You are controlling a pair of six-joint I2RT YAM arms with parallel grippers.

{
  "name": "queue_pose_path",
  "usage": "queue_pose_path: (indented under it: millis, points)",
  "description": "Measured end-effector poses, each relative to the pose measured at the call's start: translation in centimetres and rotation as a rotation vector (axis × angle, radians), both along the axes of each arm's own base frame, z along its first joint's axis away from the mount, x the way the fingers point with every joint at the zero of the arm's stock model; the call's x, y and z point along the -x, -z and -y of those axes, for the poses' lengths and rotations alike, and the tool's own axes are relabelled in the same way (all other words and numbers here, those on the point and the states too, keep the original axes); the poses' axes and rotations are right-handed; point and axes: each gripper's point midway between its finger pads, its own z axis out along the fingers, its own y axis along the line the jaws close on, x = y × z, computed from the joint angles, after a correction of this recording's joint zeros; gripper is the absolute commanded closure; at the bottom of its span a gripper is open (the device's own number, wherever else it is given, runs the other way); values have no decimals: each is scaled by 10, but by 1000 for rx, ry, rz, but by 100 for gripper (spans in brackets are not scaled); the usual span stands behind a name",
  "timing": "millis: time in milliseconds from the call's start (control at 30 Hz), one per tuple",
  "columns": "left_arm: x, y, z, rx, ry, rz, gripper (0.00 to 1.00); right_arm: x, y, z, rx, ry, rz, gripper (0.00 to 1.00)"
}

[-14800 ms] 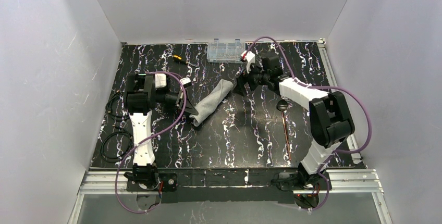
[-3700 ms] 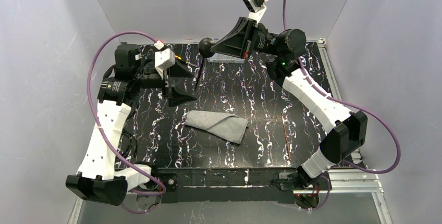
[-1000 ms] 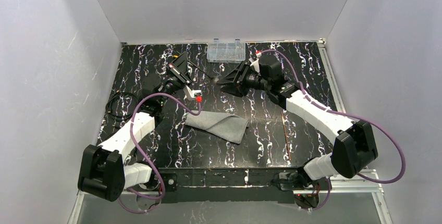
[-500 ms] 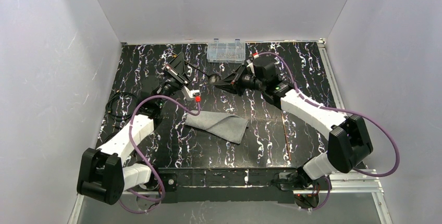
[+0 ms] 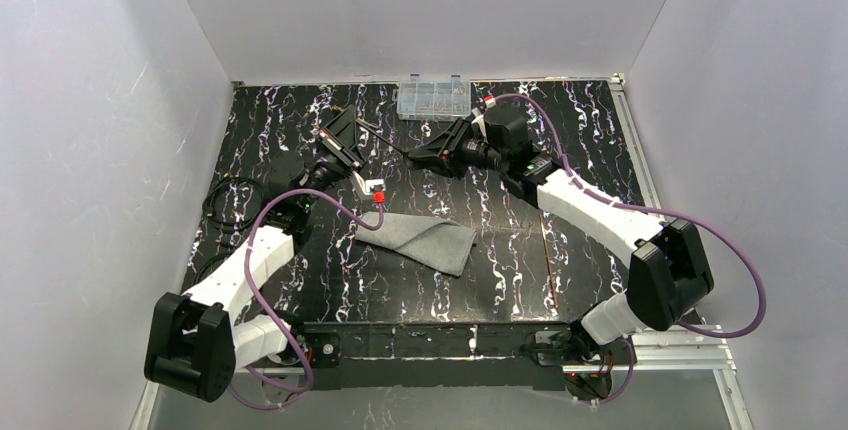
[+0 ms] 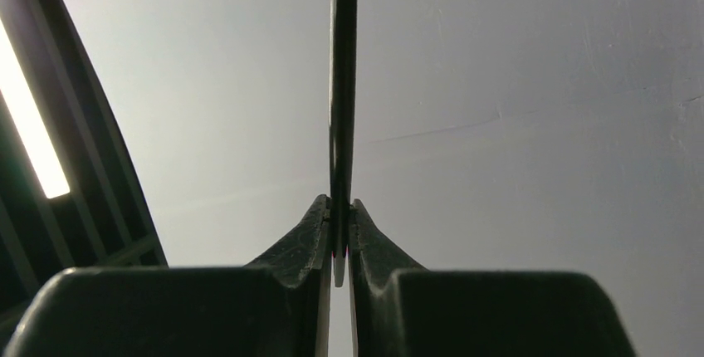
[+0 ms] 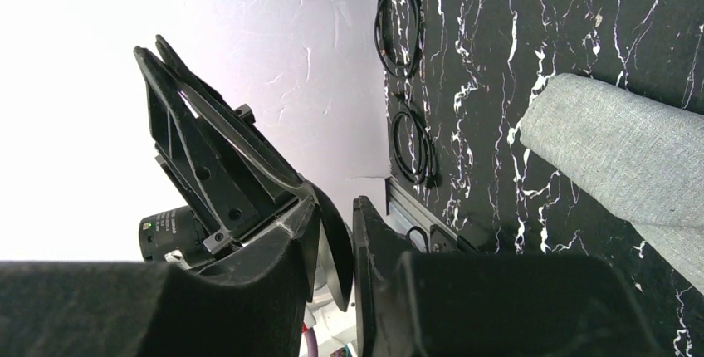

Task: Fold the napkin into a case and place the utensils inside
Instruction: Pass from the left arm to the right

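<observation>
My left gripper is pinching the spoon's handle end [image 5: 362,123], which must go into the napkin. It should let my right gripper have the spoon and hold the napkin's corner [image 5: 363,232].
The napkin [image 5: 420,240] lies folded into a grey wedge at mid-table; its rolled edge also shows in the right wrist view as the napkin [image 7: 623,149]. My left gripper [image 5: 347,130] hangs above the far left of the table, shut on the thin handle of a spoon [image 6: 343,83], as the left gripper [image 6: 341,203] shows close up. The spoon's dark head [image 7: 336,249] sits between the fingers of my right gripper [image 7: 335,203]. That right gripper [image 5: 415,152] is closed on it. Another copper utensil [image 5: 545,240] lies on the table right of the napkin.
A clear compartment box [image 5: 433,98] stands at the back edge behind both grippers. Coiled black cables [image 5: 222,200] lie at the table's left edge. White walls close in the table on three sides.
My right gripper has slid left onto the spoon's head, its jaws closing on it. The left gripper has shifted slightly toward the front with the spoon handle held.
</observation>
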Motion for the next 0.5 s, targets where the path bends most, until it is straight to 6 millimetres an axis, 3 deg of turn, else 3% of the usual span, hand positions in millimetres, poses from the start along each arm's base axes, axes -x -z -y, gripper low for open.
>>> queue_pose_path:
  millis: [100,233,267,300,333,367,400,433,500]
  points:
    - [0,1,-2,6,-7,-2,100,0,-1,0,5,-4,13,88]
    - [-2,4,-6,20,-26,-18,100,2,-2,-1,1,-17,22,90]
    - [-2,4,-7,22,-27,-20,100,2,-2,-1,0,-17,21,94]
    - [-2,4,-7,23,-27,-20,91,2,-3,-1,0,-17,22,99]
    - [-2,4,-7,24,-27,-22,56,2,-3,-1,0,-16,24,99]
    - [-2,5,-6,24,-26,-24,31,2,-3,-1,4,-17,26,99]
    - [-2,6,-6,20,-24,-23,16,3,-3,0,8,-19,30,99]
    - [-1,8,-5,22,-15,-29,3,3,-2,1,22,-18,33,99]
    - [2,14,-3,38,3,-55,2,4,7,7,77,-20,27,99]
